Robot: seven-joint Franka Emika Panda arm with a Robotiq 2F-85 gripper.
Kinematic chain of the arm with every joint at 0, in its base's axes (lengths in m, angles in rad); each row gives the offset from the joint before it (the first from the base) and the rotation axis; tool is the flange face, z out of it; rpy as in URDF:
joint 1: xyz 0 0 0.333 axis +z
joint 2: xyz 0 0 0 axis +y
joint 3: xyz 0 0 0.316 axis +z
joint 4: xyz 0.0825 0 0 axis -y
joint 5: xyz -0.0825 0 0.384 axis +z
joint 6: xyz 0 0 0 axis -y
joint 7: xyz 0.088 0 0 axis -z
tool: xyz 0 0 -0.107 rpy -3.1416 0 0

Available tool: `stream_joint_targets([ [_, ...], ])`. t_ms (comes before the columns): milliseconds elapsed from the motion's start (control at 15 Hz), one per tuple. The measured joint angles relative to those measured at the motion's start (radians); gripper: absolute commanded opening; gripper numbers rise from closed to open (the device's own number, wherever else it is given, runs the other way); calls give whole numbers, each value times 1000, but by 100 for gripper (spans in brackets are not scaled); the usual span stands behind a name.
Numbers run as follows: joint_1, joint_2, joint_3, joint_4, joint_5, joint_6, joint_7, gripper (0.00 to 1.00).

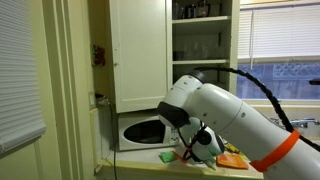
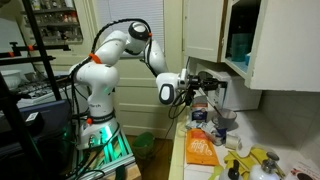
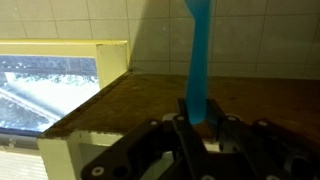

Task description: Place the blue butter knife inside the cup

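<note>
The blue butter knife (image 3: 200,50) is hanging upright toward the cup (image 2: 198,114), so the robot's gripper should now hold it upright until the cup holds it up, and then let go there.
In the wrist view my gripper (image 3: 198,118) is shut on the blue butter knife (image 3: 198,55). The knife sticks straight out from between the fingers, towards a tiled wall and the brown speckled underside of a wall cabinet. In both exterior views the gripper (image 2: 203,85) (image 1: 197,140) hangs over the kitchen counter, and the knife shows as a thin blue strip below the fingers in exterior view 2. A dark grey vessel that may be the cup (image 2: 224,120) stands on the counter a little below and beside the gripper. The cup does not show in the wrist view.
A white microwave (image 1: 140,130) stands under open wall cabinets (image 1: 140,50). An orange bag (image 2: 200,148) and yellow items (image 2: 255,165) lie on the counter. A window (image 3: 50,90) is close to the counter's end. The robot base stands beside shelving (image 2: 40,60).
</note>
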Motion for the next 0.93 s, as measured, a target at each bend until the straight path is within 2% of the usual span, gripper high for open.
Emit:
stream_joint_targets([
  [467, -159, -23, 138, 152, -28, -1, -92, 6],
  [533, -164, -21, 137, 166, -36, -10, -92, 10],
  [600, -190, -30, 165, 182, -39, 2, -113, 50],
  [667, -212, -39, 192, 197, -41, -1, -128, 51],
  [800, -215, -39, 192, 203, -53, -9, -125, 65],
  [933, -248, -63, 239, 204, -56, 2, -154, 80],
])
